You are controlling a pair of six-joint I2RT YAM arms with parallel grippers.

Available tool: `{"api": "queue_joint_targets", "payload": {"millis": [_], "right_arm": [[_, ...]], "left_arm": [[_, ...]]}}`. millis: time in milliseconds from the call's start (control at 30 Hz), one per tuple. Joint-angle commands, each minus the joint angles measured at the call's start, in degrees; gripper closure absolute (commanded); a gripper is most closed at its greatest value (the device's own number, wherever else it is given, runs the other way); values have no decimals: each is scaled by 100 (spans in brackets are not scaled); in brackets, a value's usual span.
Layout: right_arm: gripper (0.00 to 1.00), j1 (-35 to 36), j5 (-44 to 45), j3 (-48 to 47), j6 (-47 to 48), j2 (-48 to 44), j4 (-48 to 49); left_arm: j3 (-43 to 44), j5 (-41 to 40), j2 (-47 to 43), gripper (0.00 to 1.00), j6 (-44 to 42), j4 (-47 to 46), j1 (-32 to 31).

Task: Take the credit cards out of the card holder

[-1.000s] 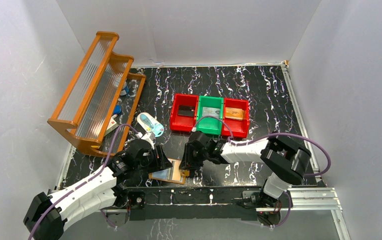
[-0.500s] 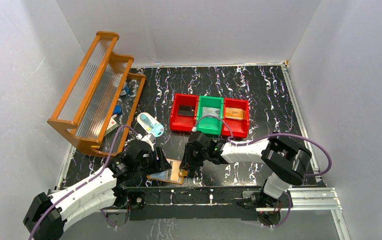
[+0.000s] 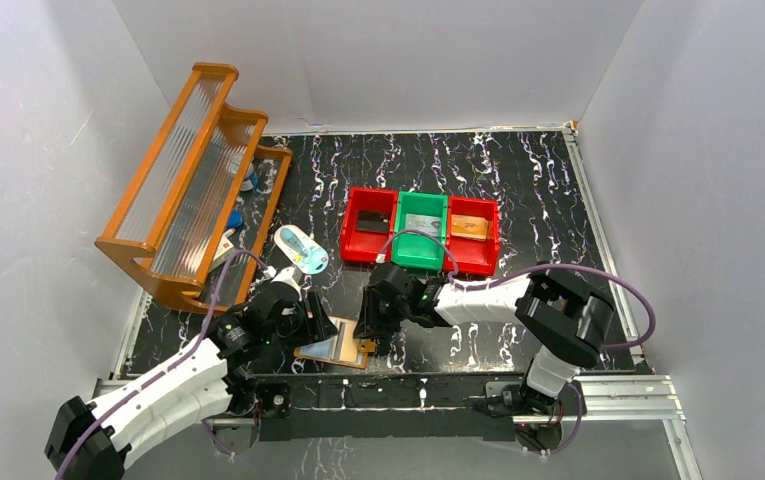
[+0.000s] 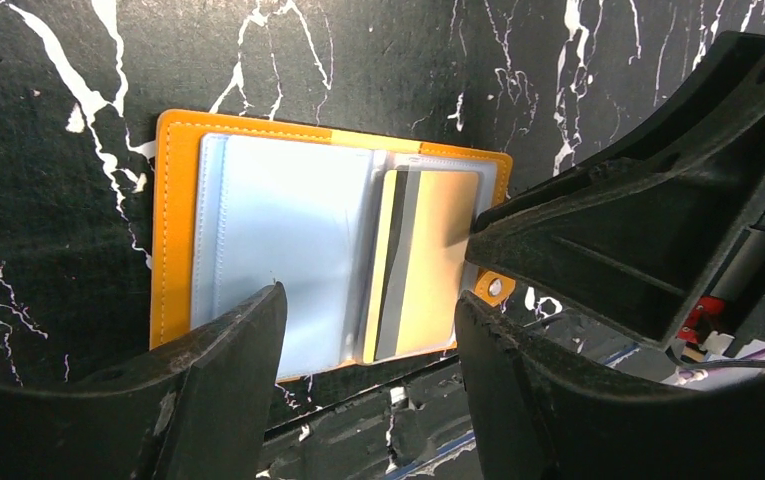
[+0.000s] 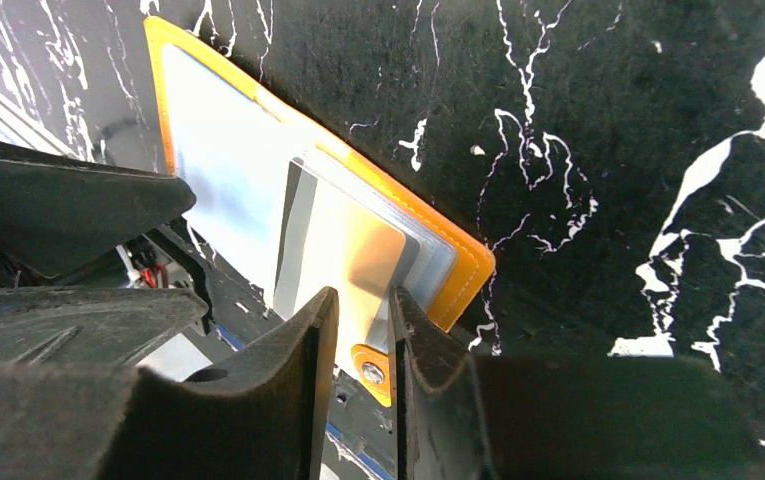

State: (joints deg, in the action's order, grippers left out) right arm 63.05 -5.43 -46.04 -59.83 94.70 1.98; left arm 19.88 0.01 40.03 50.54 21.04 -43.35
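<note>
I should grip the card holder [image 4: 293, 240] with my left gripper and help turn it around first, because the credit card's striped edge [image 4: 393, 265] points away from my right gripper.
The orange card holder [image 3: 330, 348] lies open and flat near the table's front edge, with clear pockets [image 4: 278, 240] facing up inside its orange border [image 4: 172, 240] [image 5: 466, 268]. One shiny credit card [image 4: 428, 262] [image 5: 350, 245] with a dark stripe sticks partly out of the right-hand pocket. My left gripper [image 3: 316, 326] [image 4: 370, 308] hovers open over the holder's near edge, with nothing between its fingers. My right gripper [image 3: 370, 338] [image 5: 363, 300] points down at the holder's right end. Its jaws stand a narrow gap apart over the card's end and the holed tab [image 5: 370, 372], and they pinch nothing.
A row of red and green bins [image 3: 420, 230] holding flat items stands behind the grippers. A wooden rack [image 3: 193, 185] leans at the left, with a pale blue oval item [image 3: 301, 248] beside it. The metal front rail [image 3: 458, 385] runs just below the holder.
My left gripper's jaws have spread wider and its head has drawn slightly back to the left. The right gripper has edged a little left along the holder's end.
</note>
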Motion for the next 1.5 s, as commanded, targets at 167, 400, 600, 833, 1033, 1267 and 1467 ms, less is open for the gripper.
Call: {"api": "queue_joint_targets", "payload": {"millis": [167, 400, 600, 833, 1033, 1267, 1467], "right_arm": [[66, 15, -12, 427, -294, 278, 629], [69, -29, -151, 394, -264, 469, 795], [70, -53, -143, 526, -377, 658, 892], [72, -64, -339, 720, -490, 777, 1220], [74, -64, -348, 859, -564, 771, 1350], [74, -73, -423, 902, -581, 830, 1490], [74, -99, -485, 933, -599, 892, 1563]], "left_arm": [[-205, 80, 360, 39, 90, -118, -24], [-519, 519, 334, 50, 190, -626, -24], [-702, 867, 303, 60, 355, -904, -25], [-1120, 1115, -31, 62, 849, -1345, -22], [-1340, 1216, -469, 75, 1073, -1620, -17], [-1471, 1512, -686, 92, 1198, -2298, -13], [-1452, 1738, -812, 96, 1179, -2676, -15]]}}
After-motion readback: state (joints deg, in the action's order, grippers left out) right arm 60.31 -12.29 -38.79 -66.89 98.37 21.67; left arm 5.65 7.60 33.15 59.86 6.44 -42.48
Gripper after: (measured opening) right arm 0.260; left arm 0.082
